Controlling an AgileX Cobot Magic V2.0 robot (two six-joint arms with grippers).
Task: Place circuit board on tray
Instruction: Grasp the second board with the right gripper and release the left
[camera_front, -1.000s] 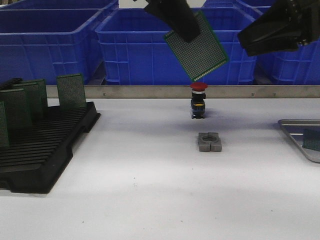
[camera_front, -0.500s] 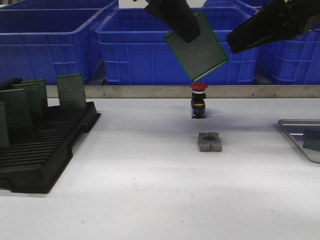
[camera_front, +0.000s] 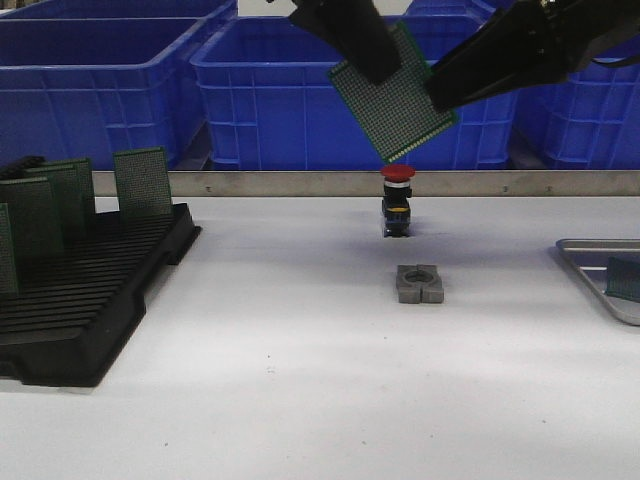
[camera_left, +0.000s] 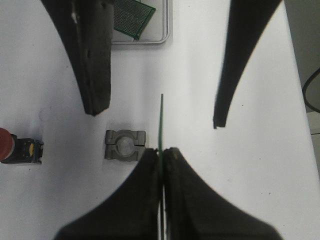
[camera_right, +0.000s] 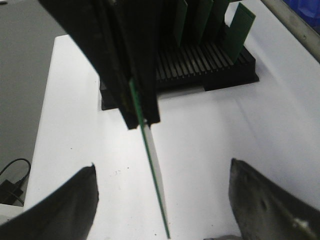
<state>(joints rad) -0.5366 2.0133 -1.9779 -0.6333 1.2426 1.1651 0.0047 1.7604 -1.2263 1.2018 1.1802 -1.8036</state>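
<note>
Next, I grip the board's free edge (camera_front: 437, 117) with my right gripper before my left gripper opens. My left gripper is holding the circuit board, and the tray (camera_front: 604, 282) is far from it.
My left gripper (camera_front: 375, 62) is shut on the top corner of a green circuit board (camera_front: 402, 100) and holds it tilted, high above the table's middle. In the left wrist view the board (camera_left: 160, 122) is edge-on between the closed fingers. My right gripper (camera_front: 440, 92) is open at the board's right edge. In the right wrist view the board (camera_right: 156, 187) hangs between its spread fingers (camera_right: 82, 200), untouched. The silver-grey tray (camera_front: 590, 248) lies at the far right with another green board (camera_front: 622, 278) in it. The tray also shows in the left wrist view (camera_left: 167, 30).
A black slotted rack (camera_front: 90, 300) with several upright boards (camera_front: 142, 180) stands at the left. A red push button (camera_front: 397, 200) and a grey clamp block (camera_front: 419, 283) sit mid-table below the held board. Blue bins (camera_front: 100, 80) line the back behind a metal rail (camera_front: 300, 183).
My right gripper has moved left, from apart at the upper right to the held board's right edge, fingers on either side. The left gripper and board have stayed still.
</note>
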